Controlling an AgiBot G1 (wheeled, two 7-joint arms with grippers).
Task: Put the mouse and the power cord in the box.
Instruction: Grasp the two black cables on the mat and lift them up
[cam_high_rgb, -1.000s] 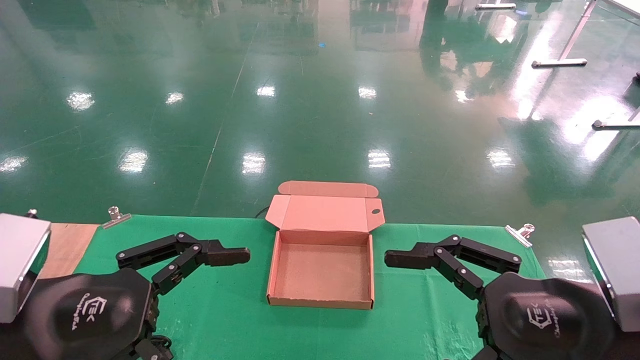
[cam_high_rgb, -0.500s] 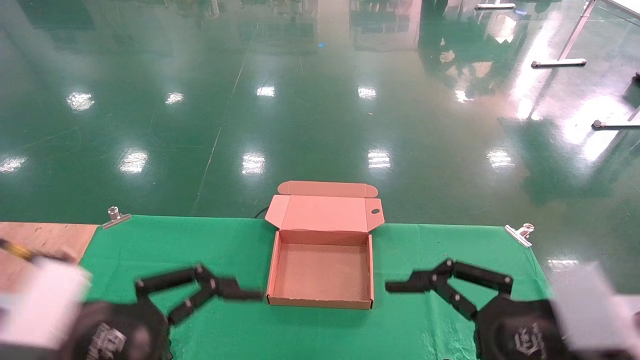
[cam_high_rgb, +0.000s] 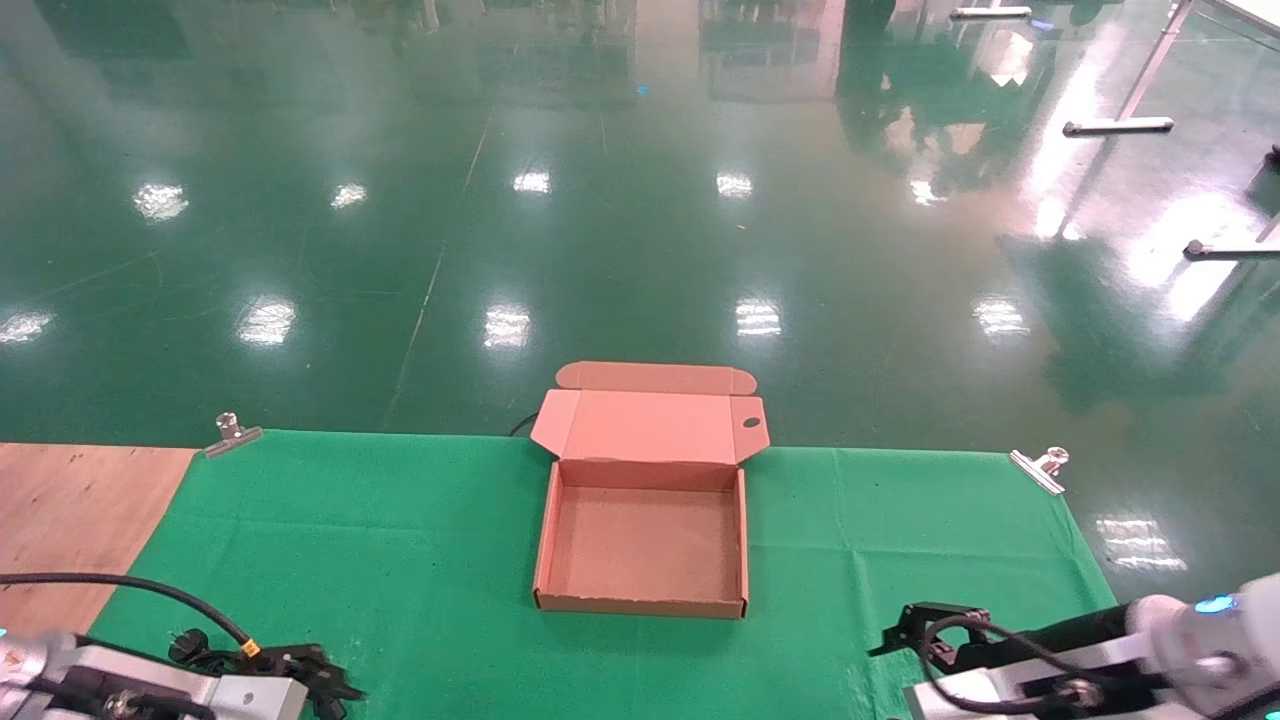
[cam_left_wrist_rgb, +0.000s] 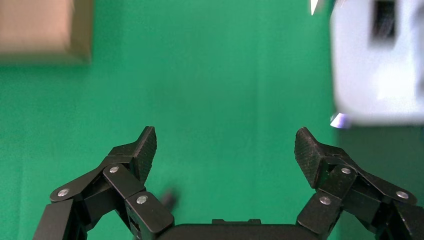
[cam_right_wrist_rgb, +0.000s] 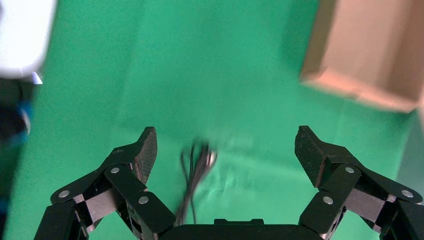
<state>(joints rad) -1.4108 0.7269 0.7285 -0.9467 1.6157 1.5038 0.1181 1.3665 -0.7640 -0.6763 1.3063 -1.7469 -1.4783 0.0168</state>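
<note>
My open fingers have only clear cloth (cam_left_wrist_rgb: 225, 170) between their tips and the small dark thing (cam_left_wrist_rgb: 171, 197) lies nearer my base, so my left gripper should go on moving back and down until it has a finger on each side of the thing.
The box (cam_high_rgb: 548, 540) lies open on the middle of the green cloth, lid folded back and nothing inside; a corner of the box (cam_right_wrist_rgb: 367, 60) shows in the right wrist view, and a corner of the box (cam_left_wrist_rgb: 45, 30) in the left wrist view. A thin black cable with a small metal plug lies blurred on the cloth under my right gripper (cam_right_wrist_rgb: 225, 145), which is open and low at the near right (cam_high_rgb: 912, 632). My left gripper (cam_left_wrist_rgb: 225, 145) is open over bare cloth at the near left (cam_high_rgb: 322, 682). The mouse is out of view.
Green cloth (cam_high_rgb: 400, 520) covers the table, held by metal clips (cam_high_rgb: 232, 432) at the far corners. Bare wood (cam_high_rgb: 70, 500) shows at the left. A small dark blurred thing (cam_left_wrist_rgb: 169, 197) lies by my left gripper's base; what it is I cannot tell.
Both arms have pulled back from beside the box to the table's near edge and dropped low. The box has not moved.
</note>
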